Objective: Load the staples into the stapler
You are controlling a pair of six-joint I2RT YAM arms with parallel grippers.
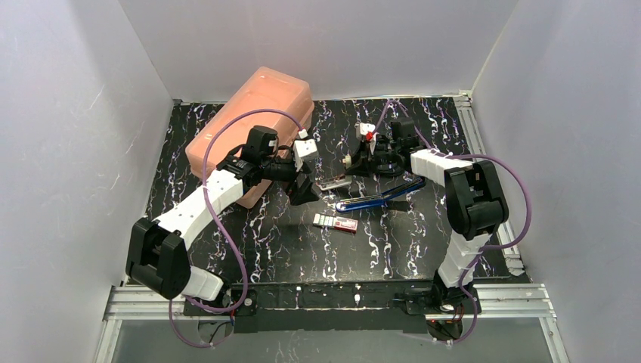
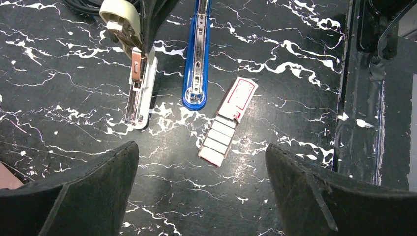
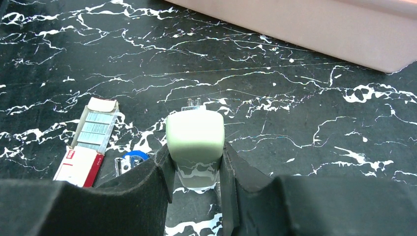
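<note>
The white stapler's base (image 1: 336, 184) is loose under its pale top, so my left gripper needs to hold the base's loose end (image 1: 324, 187) while my right gripper opens the stapler's top.
The blue stapler lies opened out on the black marbled table. It (image 1: 382, 197) (image 2: 196, 54) shows a metal channel, and a separate white stapler (image 2: 139, 86) is beside it. My right gripper (image 1: 357, 160) (image 3: 195, 157) is shut on the pale rounded end (image 3: 195, 135) of that white stapler. The staples (image 1: 335, 221) (image 2: 227, 120) (image 3: 88, 140), a small pink-red box with its grey tray slid out, lie flat just in front of the blue stapler. Over the table beside them hangs my left gripper (image 1: 302, 189) (image 2: 201, 152), open, with nothing between its fingers.
A large salmon-pink plastic case (image 1: 253, 121) (image 3: 314, 24) stands at the back left, behind my left arm. White walls close in the table on three sides. A metal rail (image 1: 484, 144) runs along the right edge.
</note>
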